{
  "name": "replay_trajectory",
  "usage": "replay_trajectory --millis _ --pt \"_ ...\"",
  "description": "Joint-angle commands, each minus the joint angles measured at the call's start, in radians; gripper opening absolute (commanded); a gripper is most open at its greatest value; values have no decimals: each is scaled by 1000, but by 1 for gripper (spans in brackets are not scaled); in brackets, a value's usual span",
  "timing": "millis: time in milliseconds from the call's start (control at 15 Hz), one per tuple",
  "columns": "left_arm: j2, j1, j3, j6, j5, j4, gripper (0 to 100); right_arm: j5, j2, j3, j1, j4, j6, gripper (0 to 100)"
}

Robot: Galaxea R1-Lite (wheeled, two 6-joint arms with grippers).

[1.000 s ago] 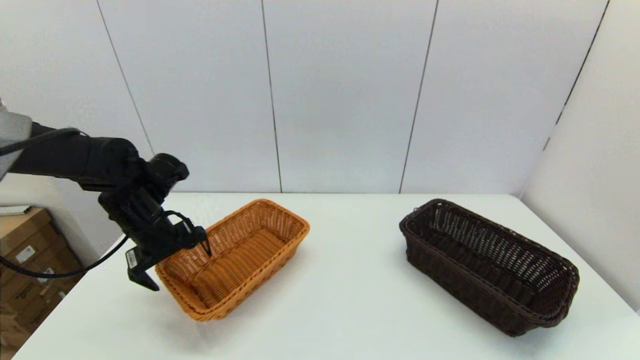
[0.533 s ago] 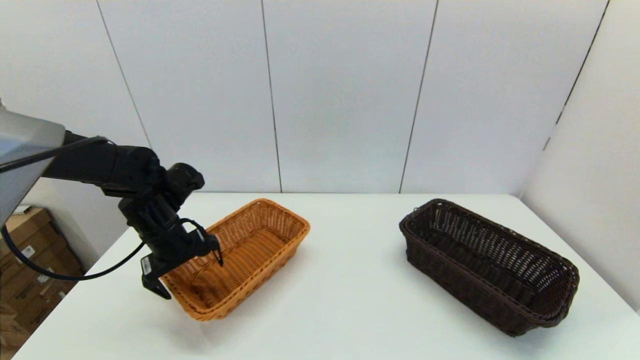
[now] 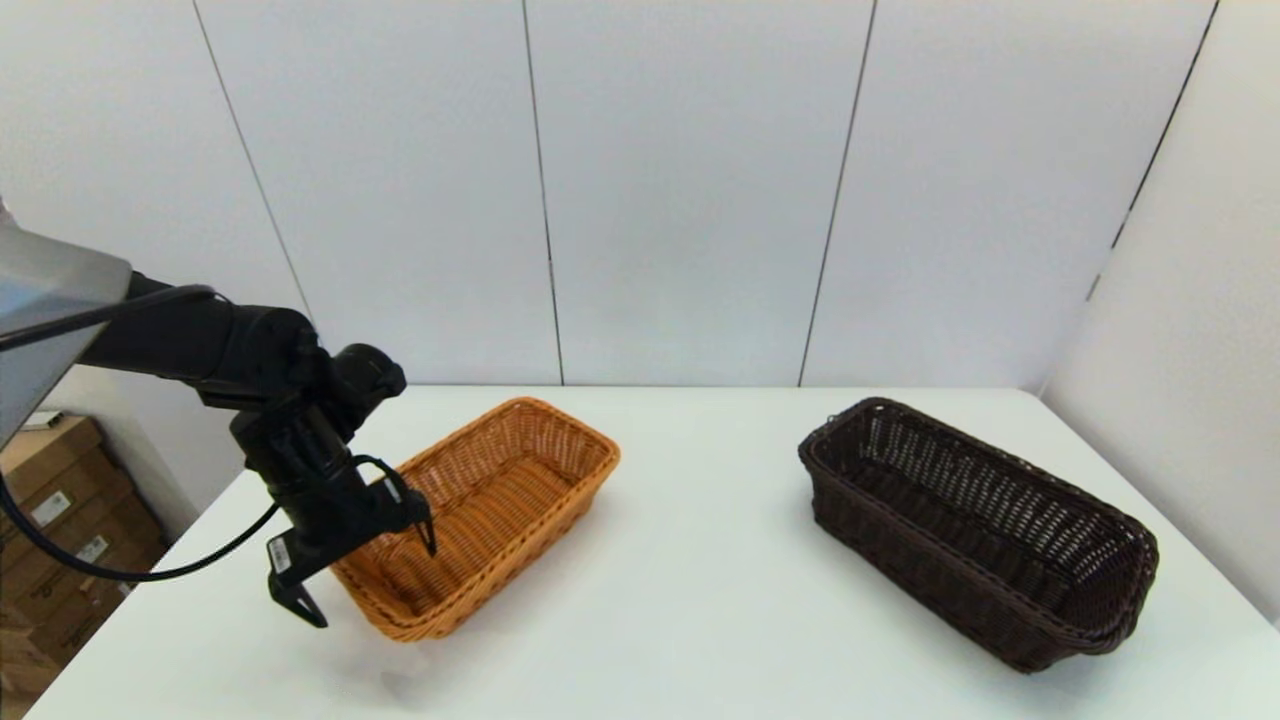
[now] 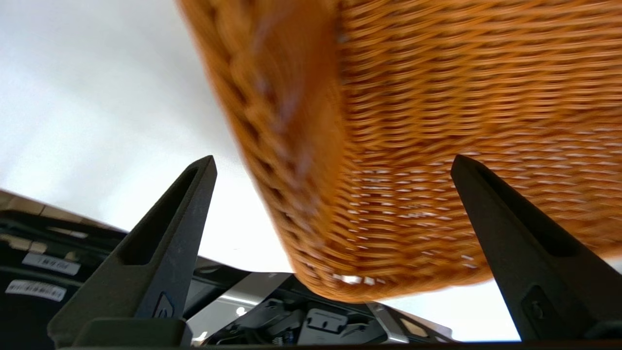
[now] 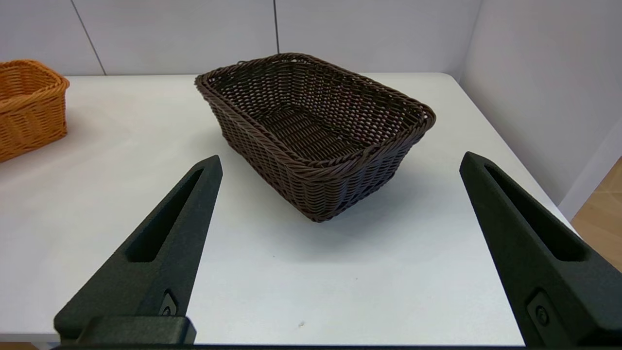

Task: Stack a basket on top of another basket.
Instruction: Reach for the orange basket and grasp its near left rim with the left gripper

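Observation:
The orange basket's braided rim and tight weave are holding its sides straight, so its far end should come up level when I lift its near end.
The orange-tan wicker basket rests on the left half of the white table. My left gripper is open and straddles its near-left end wall, one finger inside and one outside. In the left wrist view the braided rim of the orange basket runs between the spread fingers of the left gripper. The dark brown open-weave basket sits on the right half, well apart from it. My right gripper hangs open and empty near the table's front edge, facing the dark basket; the orange basket shows farther off.
Cardboard boxes stand on the floor beyond the table's left edge. White wall panels close off the back and the right side. A wide strip of bare tabletop lies between the two baskets.
My left gripper first shifted right over the orange basket's near end, then came down and slightly back left around its end wall. Both baskets stay where they were.

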Motion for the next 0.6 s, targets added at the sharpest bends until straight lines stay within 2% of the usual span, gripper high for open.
replay_trajectory --millis 67,533,600 --pt "33 1 38 -4 -8 -31 100 0 1 0 0 -1 1 100" --pt "114 0 53 2 -37 -105 100 0 1 0 0 -1 1 100" --pt "113 0 53 2 -39 -105 0 0 1 0 0 -1 1 100"
